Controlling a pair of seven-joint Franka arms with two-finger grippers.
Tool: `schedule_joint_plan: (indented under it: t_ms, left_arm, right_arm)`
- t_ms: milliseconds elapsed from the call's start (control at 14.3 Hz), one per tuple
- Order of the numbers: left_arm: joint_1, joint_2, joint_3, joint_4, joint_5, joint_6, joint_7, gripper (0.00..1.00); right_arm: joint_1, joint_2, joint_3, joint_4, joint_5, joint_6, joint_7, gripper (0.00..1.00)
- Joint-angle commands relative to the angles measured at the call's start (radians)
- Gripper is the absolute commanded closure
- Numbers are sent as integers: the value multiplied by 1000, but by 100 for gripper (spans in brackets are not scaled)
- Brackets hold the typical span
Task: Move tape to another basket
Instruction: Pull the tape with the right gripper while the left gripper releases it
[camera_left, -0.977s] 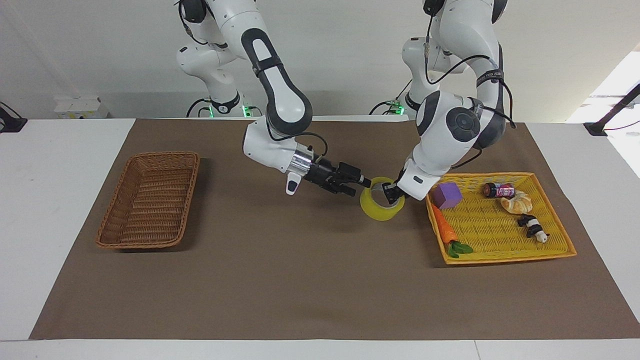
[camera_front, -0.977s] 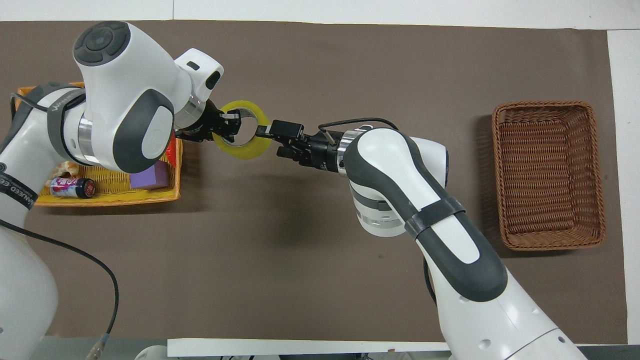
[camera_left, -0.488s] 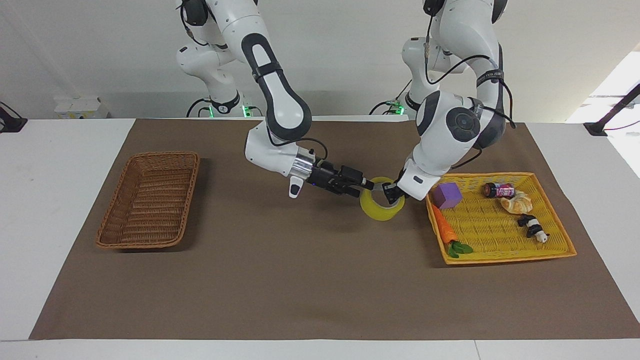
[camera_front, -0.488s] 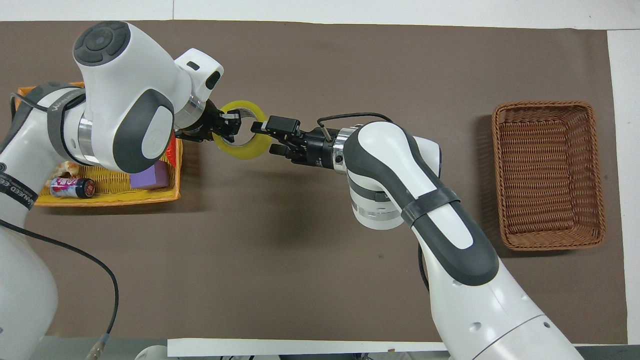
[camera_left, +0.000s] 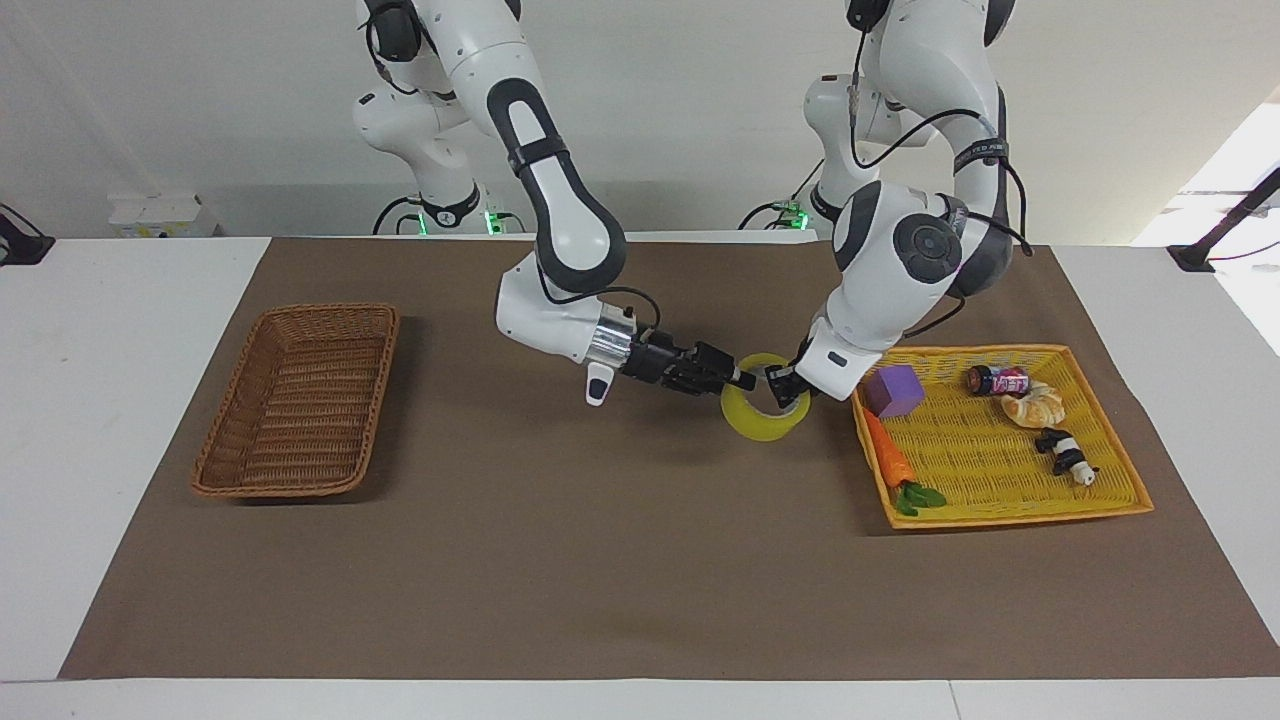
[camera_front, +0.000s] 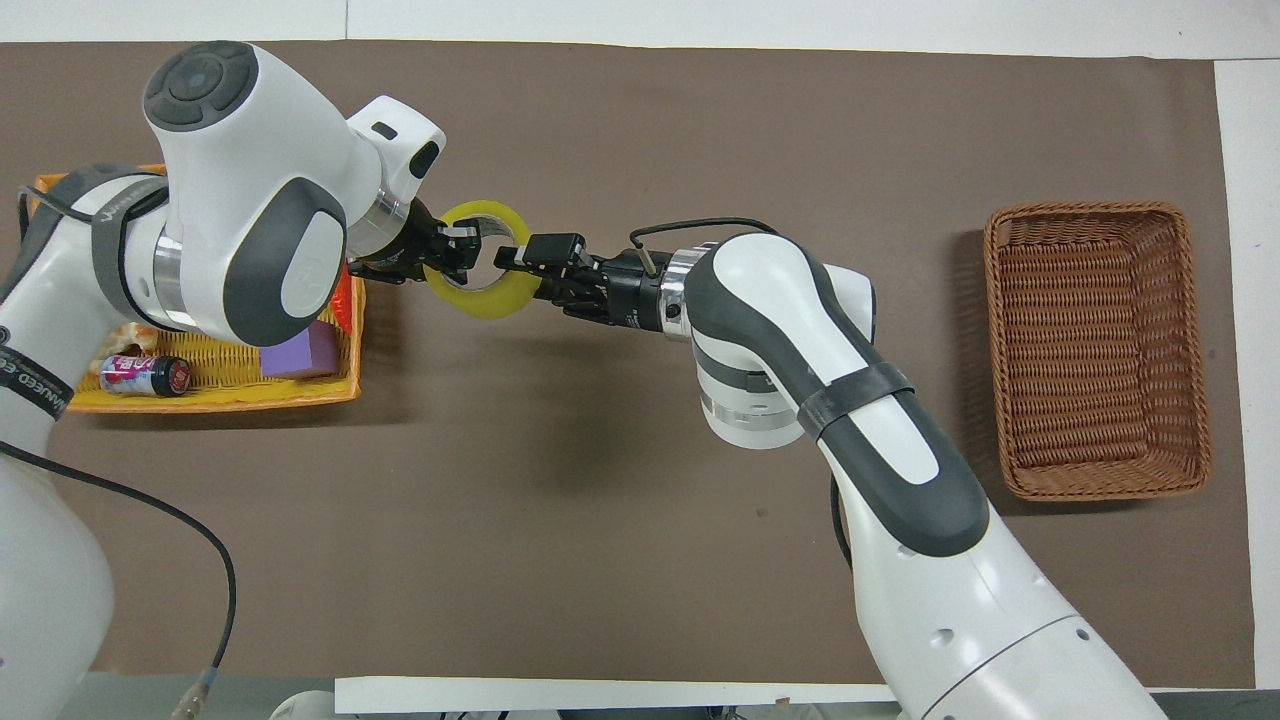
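Observation:
I should open my left gripper and move it away next, since my right gripper is now closing on the tape (camera_front: 486, 300), before my right gripper carries the tape to the brown wicker basket (camera_front: 1098, 350).
The tape (camera_left: 757, 422), a yellow ring with a pale core, hangs a little above the brown mat beside the yellow tray. My left gripper (camera_left: 779, 384) is shut on the ring's wall at the tray side, also seen from above (camera_front: 455, 250). My right gripper (camera_left: 743, 378) reaches in level from the middle of the table and is partly open at the facing wall of the tape (camera_front: 490, 302), one fingertip inside the ring (camera_front: 515, 260). The brown wicker basket (camera_left: 283, 489) stands at the right arm's end of the table (camera_front: 1095, 209) with nothing in it.
The yellow tray (camera_left: 1010, 516) at the left arm's end holds a purple cube (camera_left: 893, 390), a toy carrot (camera_left: 890, 460), a small bottle (camera_left: 997, 380), a croissant (camera_left: 1035, 405) and a panda toy (camera_left: 1068, 455). Brown mat lies between tray and basket.
My right gripper slid toward the tape and partly closed. The left gripper and the tape stayed where they were.

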Motion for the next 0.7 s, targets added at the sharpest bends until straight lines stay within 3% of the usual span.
schedule_joint_plan:
  t_ms: [0, 140, 209, 279, 488, 628]
  left_arm:
    - [-14, -33, 13, -30, -17, 0, -6, 97]
    - [-14, -33, 13, -26, -17, -8, -8, 85]
    - [-14, -33, 13, -20, -17, -17, -9, 46]
    - [-16, -35, 15, -14, -17, -28, -9, 0]
    - [16, -64, 27, 91, -12, -208, 3, 0]
    - [99, -77, 36, 156, -4, -311, 15, 0]
  right_arm:
    - [-33, 9, 3, 15, 15, -40, -16, 100]
    - [-35, 9, 3, 15, 12, -46, -16, 100]
    - [-38, 7, 3, 15, 12, -46, -16, 100]
    - [-38, 7, 3, 15, 12, -48, -16, 100]
    - [-47, 7, 3, 15, 9, -63, -16, 100]
    - [-71, 7, 0, 15, -22, -90, -16, 100]
